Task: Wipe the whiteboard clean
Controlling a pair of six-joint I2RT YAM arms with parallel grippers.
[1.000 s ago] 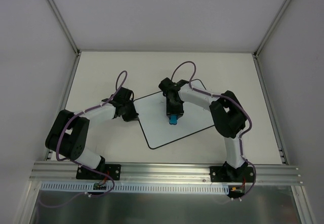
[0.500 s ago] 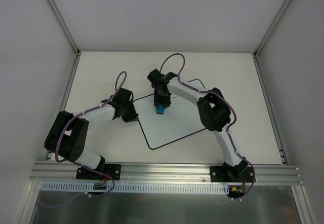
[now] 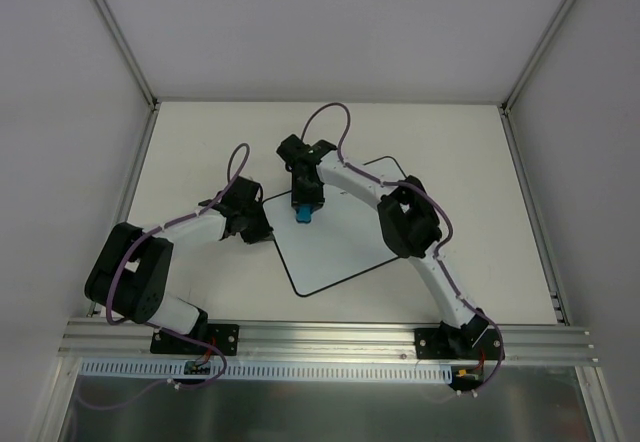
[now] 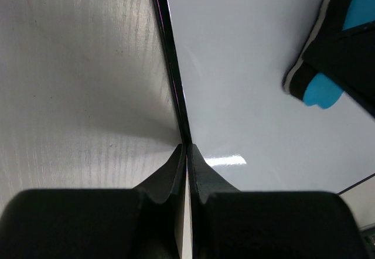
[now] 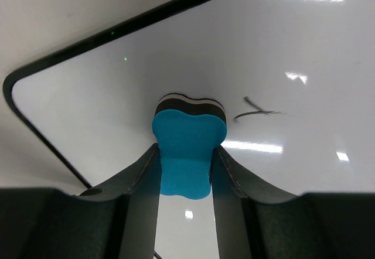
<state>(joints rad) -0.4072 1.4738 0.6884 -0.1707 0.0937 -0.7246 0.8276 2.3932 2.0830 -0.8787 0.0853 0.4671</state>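
My right gripper should wipe back across the scribble toward the board's other end, since the blue eraser is beyond the dark scribble, close to my left gripper.
The whiteboard lies flat and skewed on the table. My right gripper is shut on the blue eraser and presses it on the board near its far left corner. In the right wrist view the eraser sits between my fingers, with a short dark scribble just right of it and the board's black border beyond. My left gripper is shut on the board's left edge; in the left wrist view its tips pinch the black border, and the eraser shows at the upper right.
The table is pale and bare around the board. White walls and metal frame posts enclose it. An aluminium rail runs along the near edge by the arm bases.
My right gripper has slid the eraser across the board towards the far left, from mid-board to near the far left corner. My left gripper has stayed clamped on the board's edge.
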